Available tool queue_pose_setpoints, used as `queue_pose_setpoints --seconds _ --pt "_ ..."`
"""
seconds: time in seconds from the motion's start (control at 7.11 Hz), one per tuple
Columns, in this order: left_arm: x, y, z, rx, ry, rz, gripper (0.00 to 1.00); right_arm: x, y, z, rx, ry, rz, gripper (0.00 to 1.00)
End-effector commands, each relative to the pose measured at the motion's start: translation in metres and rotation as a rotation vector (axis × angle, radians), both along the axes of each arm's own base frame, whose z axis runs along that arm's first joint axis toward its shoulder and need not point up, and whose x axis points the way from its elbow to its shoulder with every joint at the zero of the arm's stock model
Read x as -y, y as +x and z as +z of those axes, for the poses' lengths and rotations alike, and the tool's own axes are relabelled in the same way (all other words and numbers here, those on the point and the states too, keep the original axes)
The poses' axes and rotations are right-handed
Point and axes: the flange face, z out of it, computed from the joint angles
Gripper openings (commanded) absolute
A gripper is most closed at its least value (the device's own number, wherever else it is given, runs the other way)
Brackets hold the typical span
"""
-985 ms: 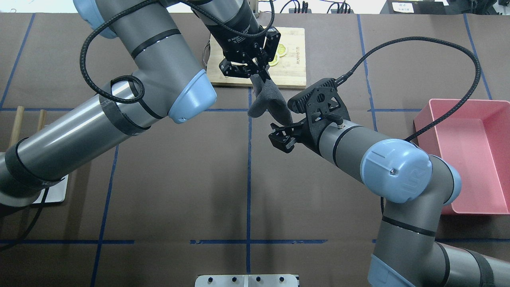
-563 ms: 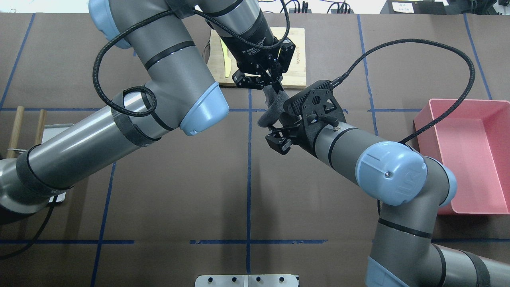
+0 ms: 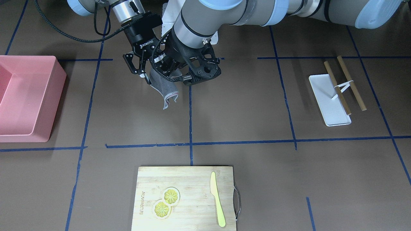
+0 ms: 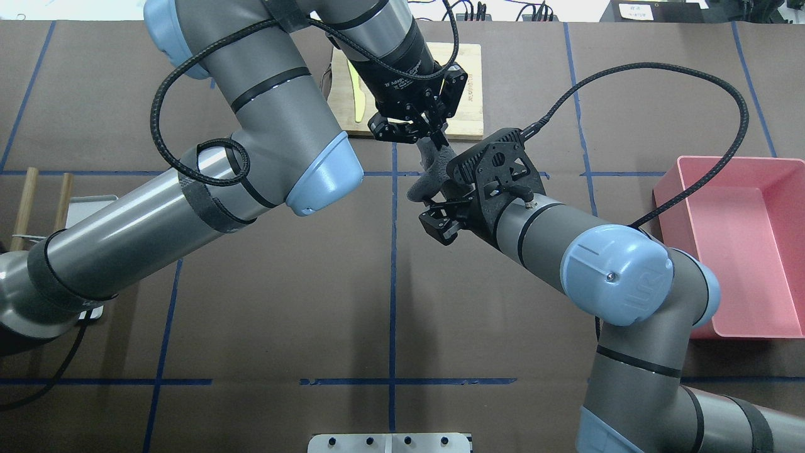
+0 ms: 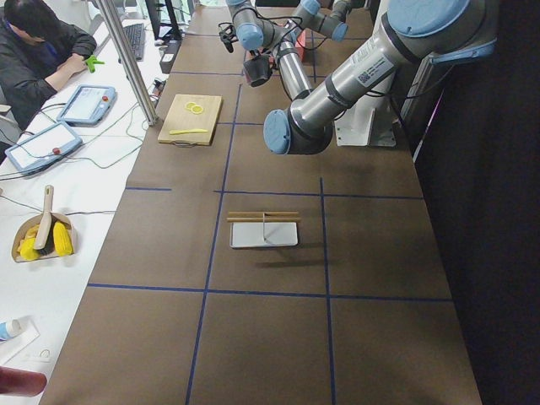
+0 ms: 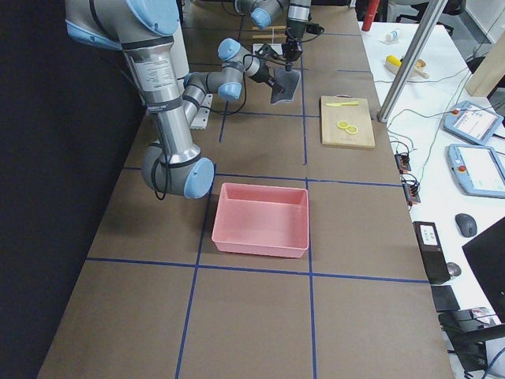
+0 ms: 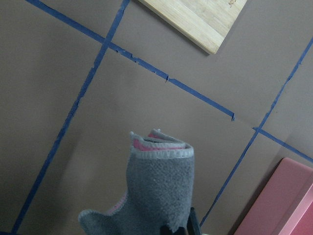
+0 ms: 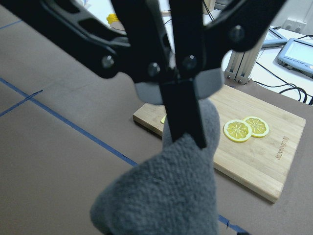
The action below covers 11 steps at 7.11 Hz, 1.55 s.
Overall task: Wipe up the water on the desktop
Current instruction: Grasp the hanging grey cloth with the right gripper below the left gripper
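My right gripper will carry the grey cloth [image 3: 163, 85] to the pink bin and it will settle in there folded over, not flat, since the wavy lower edge [image 3: 170, 101] hangs limp, loosely folded.
My left gripper [image 4: 438, 139] is shut on the top of a grey cloth [image 4: 427, 176] and holds it hanging above the brown desktop [image 4: 283, 302], just in front of the cutting board. The cloth also shows in the front view [image 3: 162, 88], the left wrist view [image 7: 161, 191] and close up in the right wrist view [image 8: 171, 196]. My right gripper [image 4: 431, 211] is open and points at the cloth's lower end, right beside it. In the front view it [image 3: 141, 77] stands just left of the cloth. I see no water on the desktop [image 3: 240, 106].
A bamboo cutting board [image 3: 192, 179] with two lemon slices and a yellow knife lies at the far middle. A pink bin [image 4: 742, 245] stands at my right. A white tray [image 3: 329, 99] with two wooden sticks lies at my left.
My left gripper has carried the cloth from over the board's edge toward me, over the desktop. My right gripper has moved slightly up to the cloth's lower end.
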Motion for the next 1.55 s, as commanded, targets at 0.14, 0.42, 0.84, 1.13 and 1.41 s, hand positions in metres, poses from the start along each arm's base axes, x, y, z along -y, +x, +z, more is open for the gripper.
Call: queue_pose_setpoints --seconds 0.14,0.42,0.84,1.13,1.41 --pt "0.0021 0.0007 0.0037 0.006 -0.006 -0.003 0.0 -0.0035 -0.0015 -0.0008 0.003 0.0 -0.007 0.76" --pt "0.0039 0.0011 0.0069 0.01 -0.008 -0.004 0.0 -0.0039 -0.0002 -0.0013 0.006 0.001 -0.005 0.65" --pt "0.004 0.0012 0.007 0.011 -0.009 -0.004 0.0 -0.0039 -0.0002 -0.0013 0.007 0.0 -0.005 0.57" --pt "0.004 0.0012 0.007 0.011 -0.009 -0.004 0.0 -0.0049 -0.0004 -0.0008 0.01 -0.006 -0.006 0.1" --pt "0.004 0.0012 0.007 0.011 -0.009 -0.004 0.0 -0.0049 -0.0004 -0.0008 0.011 -0.008 -0.005 0.0"
